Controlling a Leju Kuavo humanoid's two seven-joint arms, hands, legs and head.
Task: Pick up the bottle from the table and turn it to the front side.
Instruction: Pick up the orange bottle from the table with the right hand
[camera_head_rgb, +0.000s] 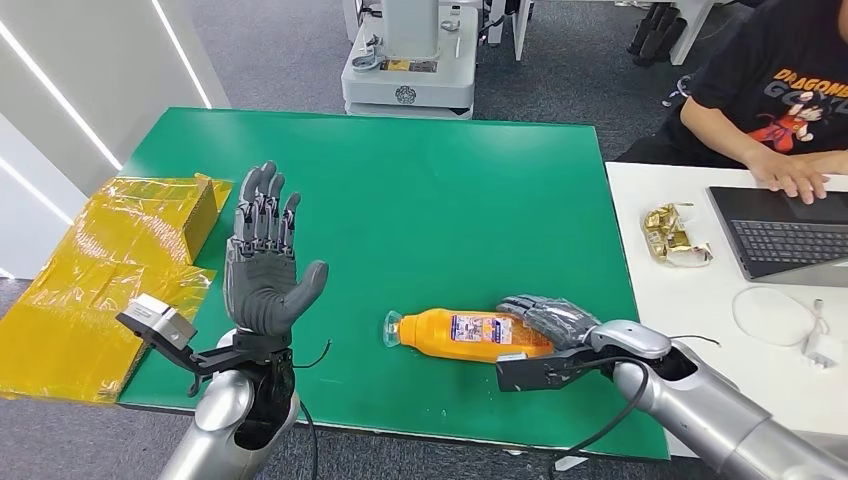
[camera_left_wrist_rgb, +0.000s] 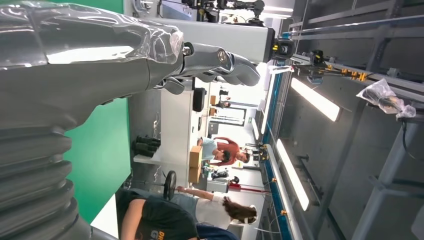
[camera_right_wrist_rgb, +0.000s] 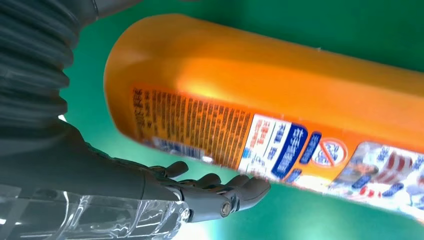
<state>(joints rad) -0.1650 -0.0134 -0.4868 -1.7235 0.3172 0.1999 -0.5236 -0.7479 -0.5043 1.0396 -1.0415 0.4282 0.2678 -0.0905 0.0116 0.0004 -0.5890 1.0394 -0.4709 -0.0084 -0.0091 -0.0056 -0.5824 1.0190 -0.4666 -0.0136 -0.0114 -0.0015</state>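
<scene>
The orange neck of the bottle (camera_head_rgb: 470, 335) goes into the clear cap (camera_head_rgb: 391, 329), so the robot should expect an orange spout inside the cap when it lifts the bottle.
An orange bottle (camera_head_rgb: 460, 335) with a printed label lies on its side on the green table (camera_head_rgb: 430, 190), its clear cap end pointing left. My right hand (camera_head_rgb: 550, 320) lies over the bottle's base end. In the right wrist view the fingers (camera_right_wrist_rgb: 220, 192) stretch out straight along the bottle (camera_right_wrist_rgb: 280, 100), touching it without closing round it. My left hand (camera_head_rgb: 262, 270) is raised above the table's near left part, fingers apart and upright, holding nothing; the left wrist view shows the same hand (camera_left_wrist_rgb: 215, 65) with nothing in it.
A yellow-wrapped box (camera_head_rgb: 150, 215) on yellow film sits at the table's left edge. To the right, a white table (camera_head_rgb: 680, 310) carries gold wrappers (camera_head_rgb: 675, 235), a laptop (camera_head_rgb: 790, 235) and a cable (camera_head_rgb: 770, 315); a person (camera_head_rgb: 780, 100) types there. A white machine base (camera_head_rgb: 410, 60) stands beyond.
</scene>
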